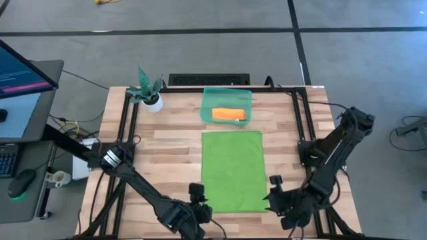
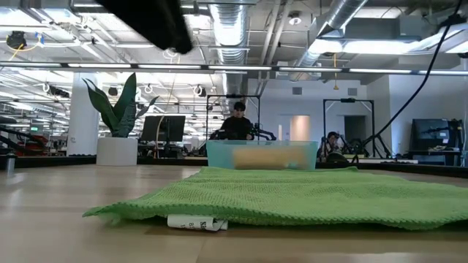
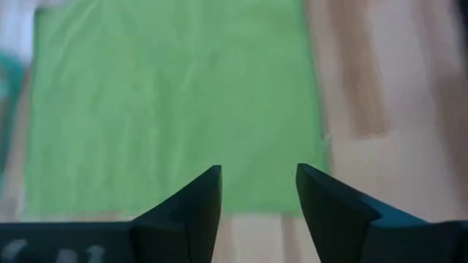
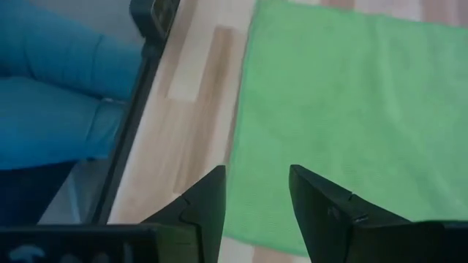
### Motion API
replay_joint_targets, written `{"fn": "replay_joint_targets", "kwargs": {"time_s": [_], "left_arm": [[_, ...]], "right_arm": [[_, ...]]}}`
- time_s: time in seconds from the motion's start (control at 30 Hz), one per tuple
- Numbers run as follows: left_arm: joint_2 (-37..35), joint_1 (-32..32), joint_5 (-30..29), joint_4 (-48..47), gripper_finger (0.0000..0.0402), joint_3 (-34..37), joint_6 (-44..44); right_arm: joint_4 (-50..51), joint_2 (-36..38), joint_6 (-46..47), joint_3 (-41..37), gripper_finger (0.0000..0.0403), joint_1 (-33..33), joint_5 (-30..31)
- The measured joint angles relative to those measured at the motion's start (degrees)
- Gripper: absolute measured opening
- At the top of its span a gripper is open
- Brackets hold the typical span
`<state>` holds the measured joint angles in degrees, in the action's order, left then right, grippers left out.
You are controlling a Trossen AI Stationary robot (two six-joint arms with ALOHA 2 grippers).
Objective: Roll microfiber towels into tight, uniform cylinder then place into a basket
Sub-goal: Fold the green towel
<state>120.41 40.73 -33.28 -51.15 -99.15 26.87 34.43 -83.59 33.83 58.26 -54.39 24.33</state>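
I should keep lowering my left gripper's open fingers, which are above the flat green towel's corner (image 2: 99, 211) next to the white tag, until they are on both sides of its edge (image 2: 139, 212) and close.
The bright green towel (image 1: 232, 171) lies spread flat in the middle of the table, and a white tag (image 2: 196, 222) peeks out under its near edge. The teal basket (image 1: 205, 107) stands just beyond the towel's far edge, with the rolled orange towel (image 1: 229, 115) lying inside it. My left gripper (image 1: 198, 199) hovers open at the green towel's near left corner. In its wrist view the gripper (image 3: 258, 191) stands over the towel's near edge (image 3: 175, 208). My right gripper (image 1: 273, 193) hovers open at the near right corner (image 4: 257, 191).
A potted plant (image 1: 148, 92) stands at the far left of the table. A black frame rail (image 1: 127, 127) runs along each side. A person's blue-clad leg (image 4: 58, 102) is beside the table near my right arm. Bare wood lies on both sides of the towel.
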Motion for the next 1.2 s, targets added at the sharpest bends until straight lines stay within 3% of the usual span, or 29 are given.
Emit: {"fn": "replay_joint_targets", "kwargs": {"time_s": [0.13, 0.47, 0.7, 0.87, 1.2], "left_arm": [[1.98, 0.02, -0.26, 2.75, 0.0174, 0.04, -5.68], [3.64, -1.33, 3.36, 4.11, 0.0173, 0.11, -6.11], [3.57, -2.98, 10.85, 9.28, 0.0173, 4.95, -5.46], [3.6, -4.02, 13.58, 13.89, 0.0173, 7.32, -7.43], [3.53, -5.07, 17.2, 14.28, 0.0173, 8.84, -9.97]], "right_arm": [[-0.65, -4.21, 0.39, -0.19, 0.0173, -1.2, -0.27], [-0.86, -13.48, 8.47, -0.19, 0.0173, -2.1, -1.16], [-5.0, -18.3, 9.9, -0.19, 0.0173, -0.47, -9.84], [-6.64, -20.04, 9.94, -0.15, 0.0173, 0.89, -11.01], [-6.12, -20.37, 10.79, -0.15, 0.0173, 2.7, -11.03]]}}
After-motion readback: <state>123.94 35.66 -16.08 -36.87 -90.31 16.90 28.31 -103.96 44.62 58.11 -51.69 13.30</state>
